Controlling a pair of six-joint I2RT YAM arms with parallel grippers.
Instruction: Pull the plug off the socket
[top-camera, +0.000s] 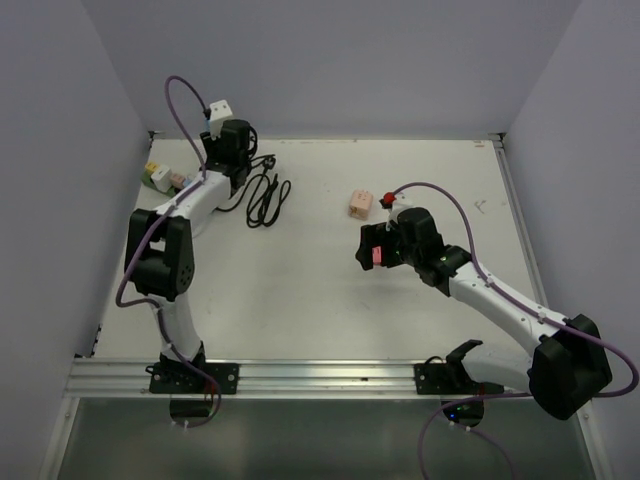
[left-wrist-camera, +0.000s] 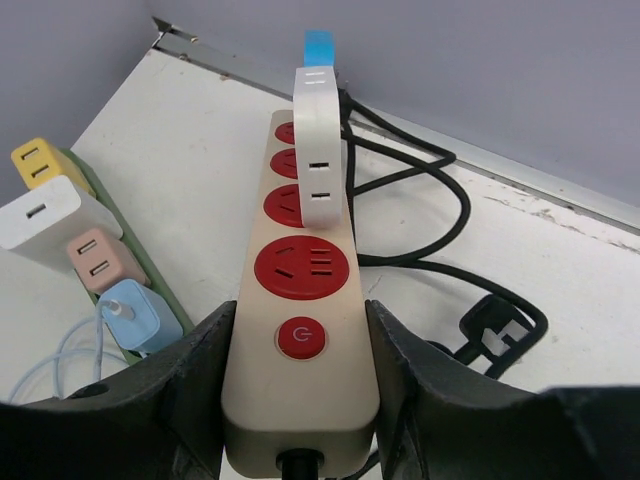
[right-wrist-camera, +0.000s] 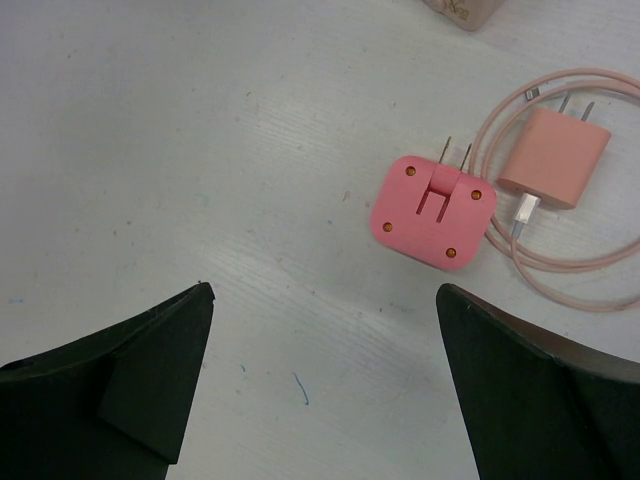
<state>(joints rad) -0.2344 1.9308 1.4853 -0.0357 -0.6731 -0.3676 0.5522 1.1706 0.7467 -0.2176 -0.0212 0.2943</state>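
Note:
My left gripper should keep carrying the socket into the clear middle (top-camera: 322, 248) and let go of it there, because it holds the socket's button end (left-wrist-camera: 301, 375) and the white plug is still plugged in.
The socket (left-wrist-camera: 300, 300) is a long beige power strip with red round outlets in a row, a red power button and a black cord. It is held above the white table in the left wrist view. A white plug (left-wrist-camera: 318, 150) and a blue plug behind it stand in the outlets at its far half. My left gripper (left-wrist-camera: 300, 322) (top-camera: 230, 150) is shut on the socket's near end, a finger against each long side beside the button. In the top view the arm hides the socket. My right gripper (right-wrist-camera: 325, 290) (top-camera: 368, 250) hovers open over bare table at mid-right, holding nothing.
A green strip (left-wrist-camera: 150, 275) (top-camera: 160, 180) carrying yellow, white, pink and blue chargers lies left of the socket. Black cord loops (left-wrist-camera: 440, 230) (top-camera: 265, 195) lie to its right. A pink adapter (right-wrist-camera: 433, 210), a pink charger with cable (right-wrist-camera: 555, 160) and a small pink block (top-camera: 358, 204) lie near the right gripper.

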